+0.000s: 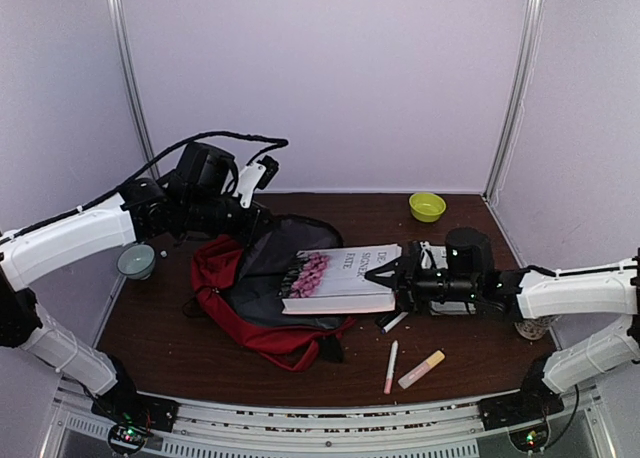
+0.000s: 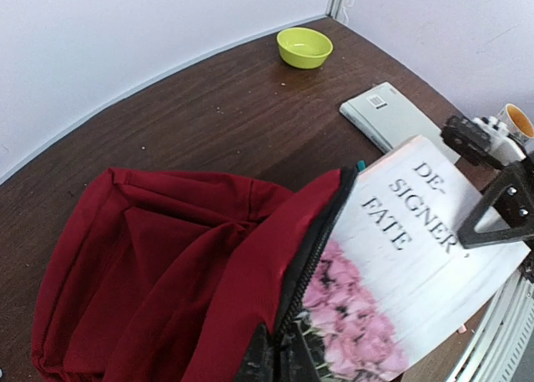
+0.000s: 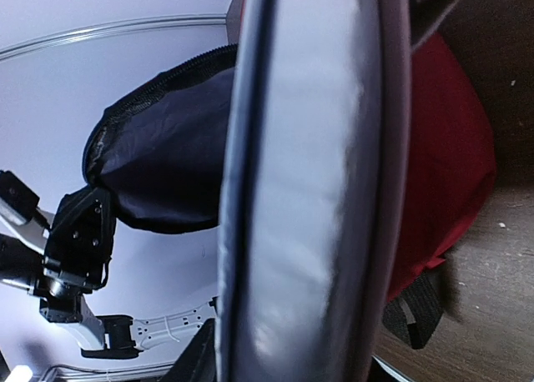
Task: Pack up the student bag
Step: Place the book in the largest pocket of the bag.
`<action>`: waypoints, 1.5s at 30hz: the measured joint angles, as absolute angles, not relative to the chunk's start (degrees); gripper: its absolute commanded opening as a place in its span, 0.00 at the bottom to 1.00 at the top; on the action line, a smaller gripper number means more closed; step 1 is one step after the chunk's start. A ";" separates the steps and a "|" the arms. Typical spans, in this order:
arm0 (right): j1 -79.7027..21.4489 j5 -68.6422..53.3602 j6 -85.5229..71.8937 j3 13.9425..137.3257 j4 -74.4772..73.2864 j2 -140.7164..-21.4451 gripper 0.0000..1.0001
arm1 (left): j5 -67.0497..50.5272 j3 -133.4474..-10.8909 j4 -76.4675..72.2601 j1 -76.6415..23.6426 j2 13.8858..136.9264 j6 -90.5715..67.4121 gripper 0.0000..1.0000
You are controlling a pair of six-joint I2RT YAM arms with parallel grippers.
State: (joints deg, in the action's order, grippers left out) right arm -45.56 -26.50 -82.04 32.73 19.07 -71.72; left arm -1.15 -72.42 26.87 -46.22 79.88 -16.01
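I should now push the book in with my right gripper, because the white book's flower end (image 1: 306, 276) is pointing into the student bag's raised opening (image 1: 266, 274). I should let go once the book is resting inside.
The student bag (image 1: 235, 298), dark red with a dark lining, lies open at the table's left of middle. My left gripper (image 1: 263, 218) is shut on its zipper rim (image 2: 321, 240) and holds the opening up; the fingers (image 2: 265, 359) show at the bottom of the left wrist view. A white book (image 1: 340, 278) with pink flowers on its cover is held in the air with its flower end over the opening. My right gripper (image 1: 388, 274) is shut on the book's right end. In the right wrist view the book's edge (image 3: 309, 190) fills the middle, with the bag's lining (image 3: 158, 165) behind.
A green bowl (image 1: 427, 206) stands at the back right and a grey bowl (image 1: 136, 261) at the left. A grey book (image 2: 392, 115) lies under the right arm. A white pen (image 1: 390, 366), a highlighter (image 1: 421, 369) and a marker (image 1: 395, 322) lie in front.
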 measured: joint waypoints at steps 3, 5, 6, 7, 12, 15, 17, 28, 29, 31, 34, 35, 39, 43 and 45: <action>-46.85 -26.94 -84.33 35.79 21.34 -77.38 0.00 | -1.52 -70.94 26.20 -48.29 79.09 -15.94 0.00; -48.01 -26.92 -85.86 36.60 23.29 -80.23 0.00 | -1.43 -70.15 25.69 -50.17 78.61 -15.79 0.00; -48.51 -26.83 -86.65 36.67 24.36 -81.43 0.00 | -1.34 -69.91 25.41 -50.92 78.39 -15.77 0.00; -48.99 -26.65 -87.39 36.71 25.12 -82.52 0.00 | -1.21 -69.69 25.32 -51.81 78.13 -15.77 0.00; -51.00 -23.83 -88.86 37.54 25.19 -84.90 0.00 | 0.56 -69.06 23.64 -54.39 77.03 -16.88 0.00; -52.23 -20.53 -88.27 38.54 23.94 -84.79 0.00 | 1.61 -67.85 21.76 -55.79 76.42 -17.72 0.00; -53.15 -18.11 -87.90 38.63 23.46 -84.77 0.00 | 2.15 -67.37 20.80 -56.84 76.38 -17.93 0.00; -58.46 -6.50 -85.89 38.68 28.75 -90.15 0.00 | 4.40 -63.81 18.81 -58.28 74.04 -18.65 0.00; -59.05 -5.17 -85.80 38.68 29.93 -91.02 0.00 | 4.54 -63.61 18.70 -58.28 73.78 -18.81 0.00; -60.36 -2.50 -85.62 38.70 31.70 -92.18 0.00 | 4.91 -63.05 18.24 -58.28 73.28 -19.05 0.00; -62.65 2.17 -84.79 39.11 33.39 -93.34 0.00 | 5.06 -62.61 17.45 -58.28 73.10 -19.40 0.00; -63.48 3.75 -84.29 39.33 34.04 -93.78 0.00 | 5.08 -62.52 17.28 -58.28 73.08 -19.46 0.00; -65.65 8.54 -82.96 41.25 35.81 -96.49 0.00 | 5.10 -62.24 16.53 -58.28 72.99 -19.66 0.00; -66.41 11.20 -82.65 43.29 37.89 -99.85 0.00 | 5.10 -62.04 16.40 -58.28 72.36 -19.70 0.00; -66.48 12.36 -82.65 44.16 38.39 -101.14 0.00 | 5.13 -61.78 16.36 -58.28 71.83 -19.70 0.00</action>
State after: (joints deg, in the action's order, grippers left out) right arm -66.48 12.36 -82.65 44.16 38.39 -101.14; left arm 5.13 -61.78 16.36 -58.28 71.83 -19.70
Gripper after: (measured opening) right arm 0.387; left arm 0.009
